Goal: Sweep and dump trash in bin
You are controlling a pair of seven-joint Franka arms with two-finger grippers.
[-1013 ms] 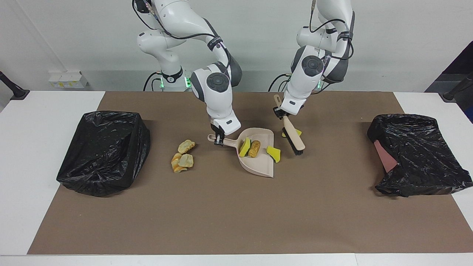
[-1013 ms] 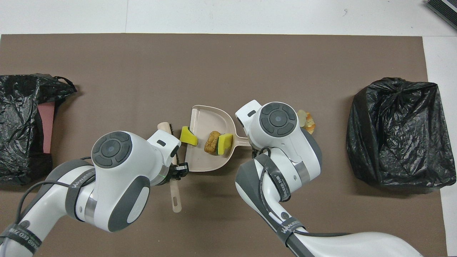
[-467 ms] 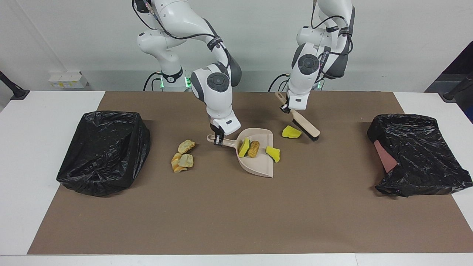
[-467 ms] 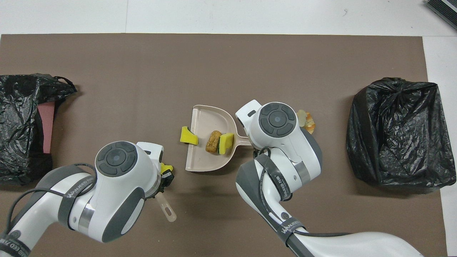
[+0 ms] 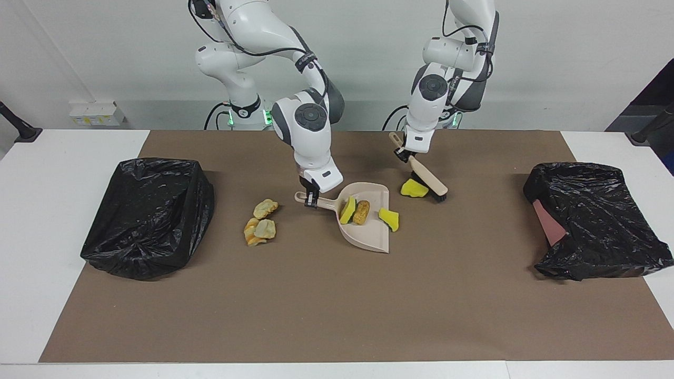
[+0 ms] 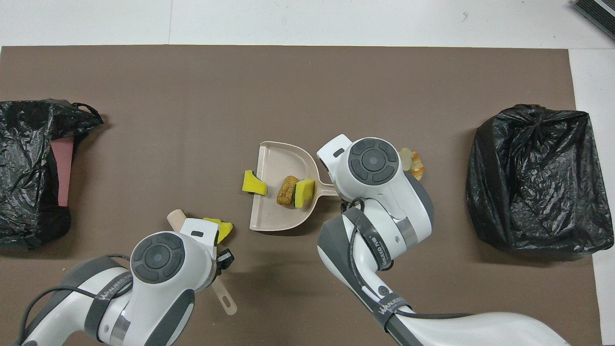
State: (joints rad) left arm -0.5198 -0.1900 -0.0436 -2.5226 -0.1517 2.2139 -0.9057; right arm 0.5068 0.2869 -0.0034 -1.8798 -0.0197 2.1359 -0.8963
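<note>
I see a yellow chunk on the mat (image 6: 224,228) and another at the dustpan's edge. My left gripper should swing the brush back toward the dustpan (image 6: 272,214) and sweep both in.
My right gripper (image 5: 311,200) is shut on the handle of a beige dustpan (image 5: 372,231) lying on the brown mat; the pan also shows in the overhead view (image 6: 276,163). In the pan lie a yellow sponge chunk (image 5: 347,209) and a brown lump (image 5: 362,211). A second yellow chunk (image 5: 389,219) sits at the pan's lip. My left gripper (image 5: 403,156) is shut on a brush (image 5: 429,180), whose bristles touch a third yellow chunk (image 5: 412,188) on the mat beside the pan, nearer the robots. Pastry-like pieces (image 5: 260,225) lie on the mat toward the right arm's end.
A black-lined bin (image 5: 150,213) stands toward the right arm's end of the table. Another black bag over a reddish box (image 5: 595,218) stands toward the left arm's end. White table (image 5: 31,221) borders the mat.
My left gripper lifted the brush away from the pan's lip, uncovering the third yellow chunk, then set the bristles down against that chunk. The right gripper and dustpan stayed still.
</note>
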